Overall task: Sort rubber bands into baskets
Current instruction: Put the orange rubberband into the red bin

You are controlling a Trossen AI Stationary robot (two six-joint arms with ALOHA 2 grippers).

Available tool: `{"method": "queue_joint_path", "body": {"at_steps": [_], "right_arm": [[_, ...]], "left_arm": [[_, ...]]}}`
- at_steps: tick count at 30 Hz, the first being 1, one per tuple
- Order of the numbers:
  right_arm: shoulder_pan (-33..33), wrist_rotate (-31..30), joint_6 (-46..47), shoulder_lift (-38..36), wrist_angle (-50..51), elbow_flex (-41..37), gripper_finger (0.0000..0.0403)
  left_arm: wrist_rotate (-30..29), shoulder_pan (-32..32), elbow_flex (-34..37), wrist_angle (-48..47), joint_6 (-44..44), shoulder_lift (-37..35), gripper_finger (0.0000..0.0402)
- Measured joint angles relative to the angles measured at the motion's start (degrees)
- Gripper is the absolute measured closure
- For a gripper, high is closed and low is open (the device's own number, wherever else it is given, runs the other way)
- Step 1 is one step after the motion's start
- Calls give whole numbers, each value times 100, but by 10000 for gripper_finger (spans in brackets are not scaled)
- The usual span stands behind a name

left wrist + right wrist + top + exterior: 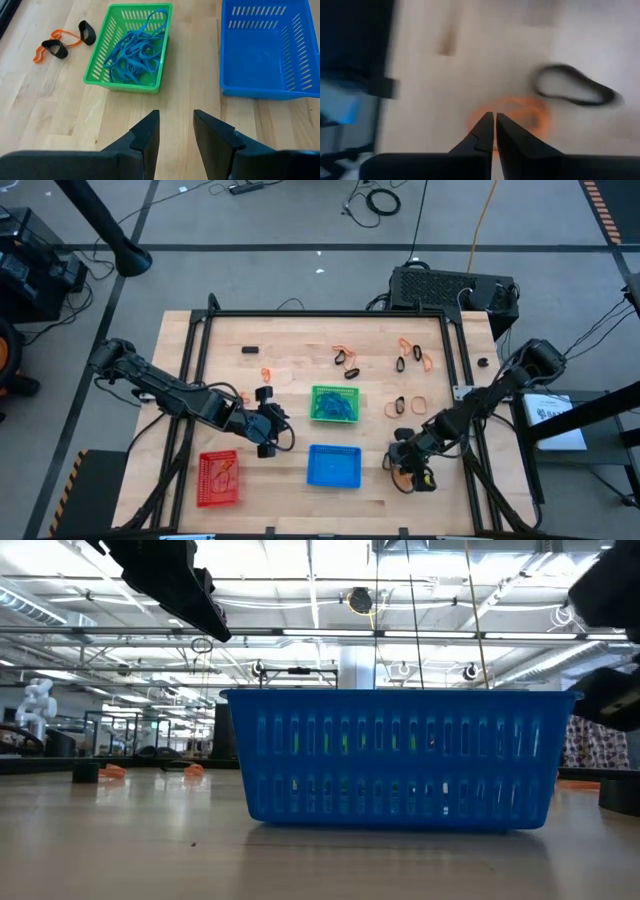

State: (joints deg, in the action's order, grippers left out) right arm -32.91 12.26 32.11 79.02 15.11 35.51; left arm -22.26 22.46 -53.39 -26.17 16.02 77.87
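Observation:
I should open my right gripper's shut fingers, because they meet over the orange rubber band's loop [514, 119]. I should then put them around the loop's side [543, 115] by the black rubber band before I lift.
The green basket [335, 403] holds several blue rubber bands [132, 52]. The blue basket [333, 465] stands nearer the front, and the red basket [218, 477] at front left holds orange bands. My left gripper [176, 120] hovers open above bare wood between the red and green baskets [270, 428], with nothing between its fingers. My right gripper [494, 116] is right of the blue basket [405, 465], shut above an orange rubber band [520, 117]. A black band [575, 90] lies just beyond it. My right gripper's shut fingertips hover above the orange band [479, 120], slanting down from above. The fingers cover part of the band in my right wrist view but do not touch it. The rest of the loop spreads beyond the tips; whether it is clear of the table I cannot tell.
Loose orange and black bands lie on the table's far half [345, 358] [415, 358] [408, 406], and one orange band farther left [265, 372]. An orange and two black bands [62, 42] lie beside the green basket. A black frame [330, 313] edges the work area.

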Motion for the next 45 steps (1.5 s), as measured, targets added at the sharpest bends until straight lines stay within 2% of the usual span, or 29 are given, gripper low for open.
{"method": "queue_joint_path", "body": {"at_steps": [2, 5, 15, 20, 24, 32, 36, 41, 45], "right_arm": [[-43, -268, 55, 11, 384, 0, 392], [-62, -326, 120, 28, 733, -2, 392], [-70, -534, 184, 28, 707, -4, 392], [-94, -916, 567, 28, 668, -4, 389], [-95, -924, 490, 28, 604, -4, 366], [-96, -900, 588, 28, 695, -4, 285], [-101, -899, 769, 28, 797, -101, 268], [-157, -874, 1013, 15, 707, -354, 274], [-192, -702, 911, 24, 405, -387, 323]], "left_arm": [[0, 0, 0, 0, 1, 2, 274], [0, 0, 0, 0, 10, 2, 274], [0, 0, 0, 0, 9, 2, 274], [0, 0, 0, 0, 10, 2, 274], [0, 0, 0, 0, 8, 2, 274], [0, 0, 0, 0, 8, 2, 274], [48, 0, 0, 1, 9, 2, 274], [76, 0, 0, 1, 12, 2, 274], [76, 0, 0, 2, 12, 2, 274]]}}
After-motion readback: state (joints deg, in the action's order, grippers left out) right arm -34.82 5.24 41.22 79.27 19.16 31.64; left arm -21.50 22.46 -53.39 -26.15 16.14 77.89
